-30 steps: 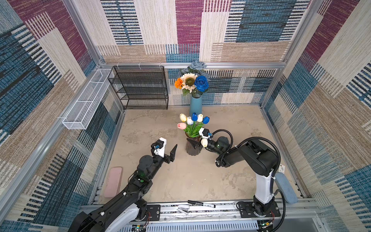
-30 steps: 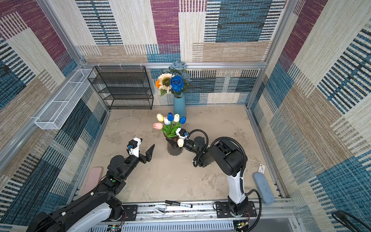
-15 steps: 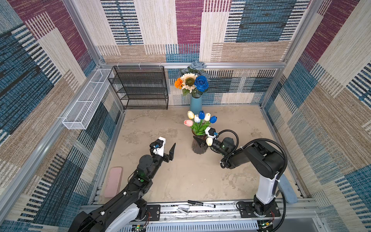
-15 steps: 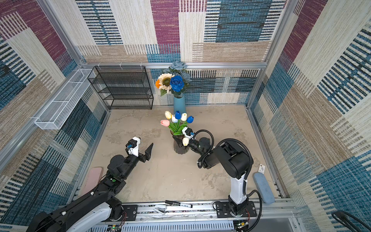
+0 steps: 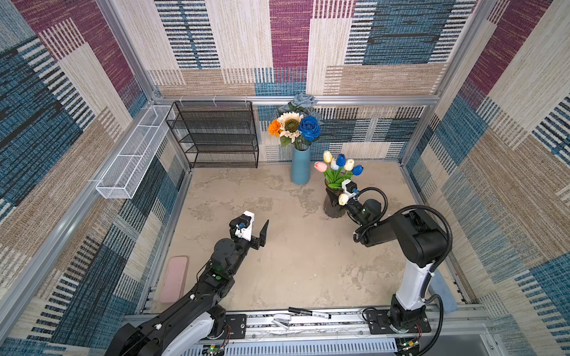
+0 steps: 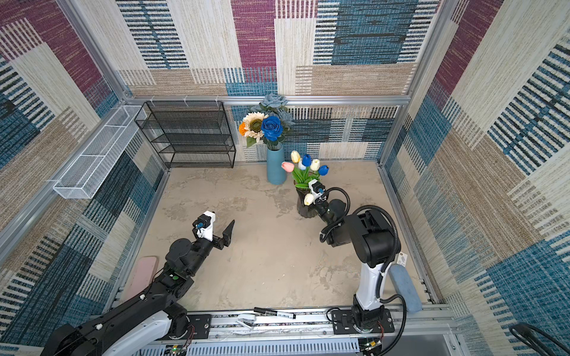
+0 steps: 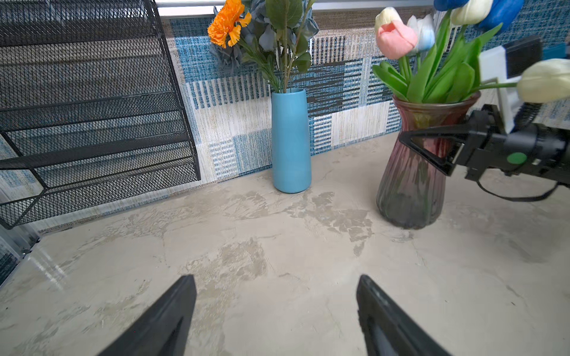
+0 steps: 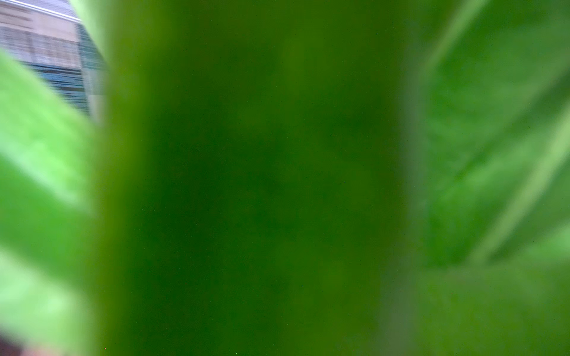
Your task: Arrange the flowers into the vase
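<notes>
My right gripper goes on toward the back wall and lets go there, because the dark glass vase is upright and the spot beside the blue vase is open.
A blue vase by the back wall holds the large flowers: sunflower, marigold, blue roses. To its right a dark ribbed glass vase holds the tulips. My right gripper is shut on its neck; one finger crosses the glass. Blurred green leaves fill the right wrist view. My left gripper hangs open and empty over mid-table.
A black mesh shelf stands at the back left, with a white wire basket on the left wall. A pink pad lies front left and a blue pad front right. A marker rests on the front rail.
My right gripper has carried the glass vase with the tulips to the right and toward the back wall, nearer the blue vase. The left arm has hardly moved.
</notes>
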Motion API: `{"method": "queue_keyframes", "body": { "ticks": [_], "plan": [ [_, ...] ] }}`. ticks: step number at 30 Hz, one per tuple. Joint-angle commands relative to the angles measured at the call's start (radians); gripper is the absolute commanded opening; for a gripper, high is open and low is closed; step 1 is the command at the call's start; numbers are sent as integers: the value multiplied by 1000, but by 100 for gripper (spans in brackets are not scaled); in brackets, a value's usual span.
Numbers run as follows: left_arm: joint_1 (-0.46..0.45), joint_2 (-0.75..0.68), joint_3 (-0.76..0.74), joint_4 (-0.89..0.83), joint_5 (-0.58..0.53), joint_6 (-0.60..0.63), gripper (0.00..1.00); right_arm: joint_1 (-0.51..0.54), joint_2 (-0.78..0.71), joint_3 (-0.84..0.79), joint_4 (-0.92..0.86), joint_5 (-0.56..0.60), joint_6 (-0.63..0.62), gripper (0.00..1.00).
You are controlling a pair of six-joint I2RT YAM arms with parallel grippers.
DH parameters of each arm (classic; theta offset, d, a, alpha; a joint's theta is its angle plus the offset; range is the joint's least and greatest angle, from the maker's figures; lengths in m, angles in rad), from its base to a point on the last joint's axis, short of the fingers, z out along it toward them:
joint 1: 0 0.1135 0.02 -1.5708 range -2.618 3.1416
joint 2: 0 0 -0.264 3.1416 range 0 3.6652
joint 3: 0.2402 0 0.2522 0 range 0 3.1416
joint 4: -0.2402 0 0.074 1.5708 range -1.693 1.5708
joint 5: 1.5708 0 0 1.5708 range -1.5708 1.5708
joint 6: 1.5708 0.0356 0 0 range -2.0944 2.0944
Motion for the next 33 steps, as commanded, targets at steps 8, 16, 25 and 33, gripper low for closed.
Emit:
{"method": "queue_keyframes", "body": {
  "ticks": [8,16,25,33],
  "plan": [
    [2,33,10,73,-53,36,86,-82,366,604,-83,-91,28,31],
    [2,2,13,23,-59,40,87,-93,541,926,-214,-108,65,34],
    [3,3,10,23,-75,46,87,-94,540,960,-290,-121,42,90],
    [3,29,16,56,-169,58,88,-102,463,832,-215,-110,47,100]
  ]
}}
